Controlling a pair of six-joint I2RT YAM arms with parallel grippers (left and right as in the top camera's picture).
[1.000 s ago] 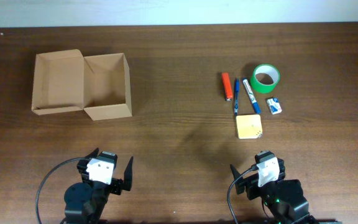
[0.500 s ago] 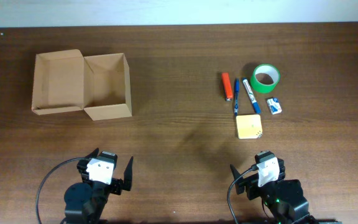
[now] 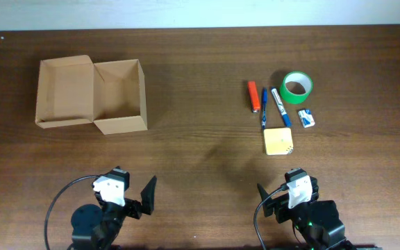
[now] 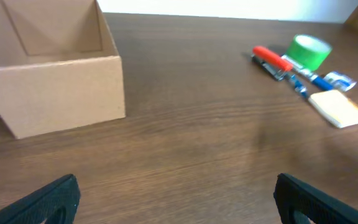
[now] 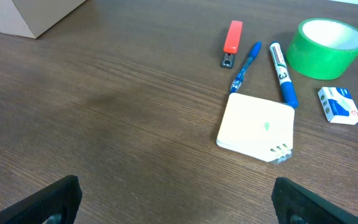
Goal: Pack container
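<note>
The container [image 3: 119,89] is far from the stationery, so next my left gripper takes hold of the container's side [image 3: 143,90] facing the stationery and pulls the container closer before packing.
The container [image 3: 120,96] is a tan cardboard box at the far left of the table, standing empty with its flap lid [image 3: 64,92] laid open to the left. In the left wrist view the container [image 4: 55,68] is ahead on the left. My left gripper [image 3: 127,191] [image 4: 178,199] hangs open over bare wood near the front edge, well short of the box. My right gripper [image 3: 288,189] [image 5: 176,199] is open too, with nothing between its fingers, just in front of the yellow pad [image 5: 257,127].
Stationery lies at the right: yellow pad [image 3: 278,141], red stapler [image 3: 253,96], blue pen [image 3: 263,107], blue marker [image 3: 280,106], green tape roll [image 3: 296,87], small white and blue packet [image 3: 307,118]. Dark wood table [image 3: 200,139] spans the view.
My left gripper has turned and shifted a little to the right. The right arm and every object stay where they were.
</note>
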